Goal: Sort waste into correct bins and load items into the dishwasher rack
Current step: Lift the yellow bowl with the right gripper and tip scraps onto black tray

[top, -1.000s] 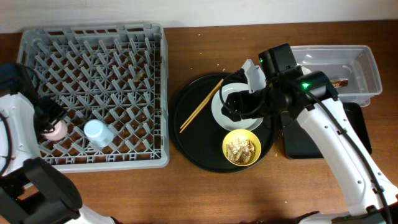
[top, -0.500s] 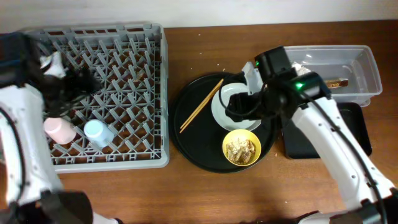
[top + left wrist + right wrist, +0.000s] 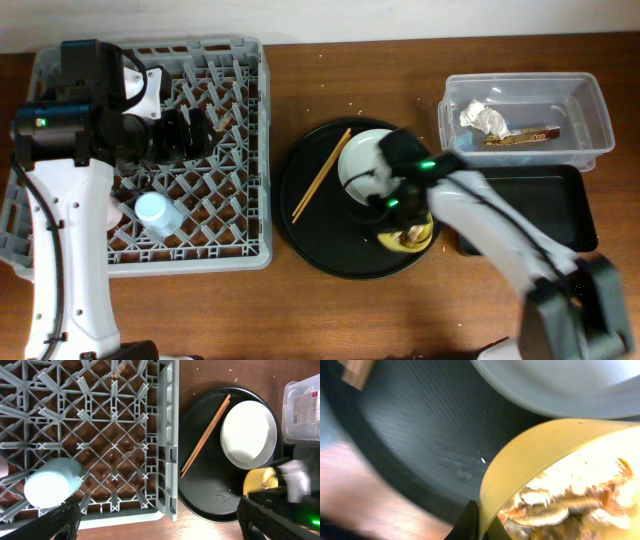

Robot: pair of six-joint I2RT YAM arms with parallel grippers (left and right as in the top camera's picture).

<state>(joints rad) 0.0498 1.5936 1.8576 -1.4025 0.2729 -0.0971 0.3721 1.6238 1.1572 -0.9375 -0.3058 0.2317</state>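
Observation:
The yellow bowl has brownish food scraps (image 3: 411, 237) in it. My right gripper should first tip the scraps into the shallow black tray (image 3: 540, 208), and then my left gripper should put the bowl in the rack.
My right gripper (image 3: 398, 222) is shut on the rim of the yellow bowl (image 3: 520, 465), which holds brownish food scraps (image 3: 570, 500) and is lifted off the round black tray (image 3: 300, 220). On that tray the white plate (image 3: 362, 165) lies beside the bowl, with the chopsticks (image 3: 322, 175) to its left. My left gripper (image 3: 160, 530) hangs open and empty above the dishwasher rack (image 3: 250, 150). A light-blue cup (image 3: 158, 213) stands in the rack. Just left of it, a sliver of the pink cup (image 3: 113, 214) shows under my left arm.
The clear tub (image 3: 595, 105) at the back right holds a crumpled napkin (image 3: 480, 118) and a brown-gold wrapper (image 3: 520, 135). The shallow black tray (image 3: 540, 205) lies in front of it, right of my right arm. Crumbs dot the wood near the rack's back corner.
My left gripper let go of the pink cup, opened wide and swung to the rack's back middle. My right gripper dropped from the plate to the yellow bowl and shut on its rim.

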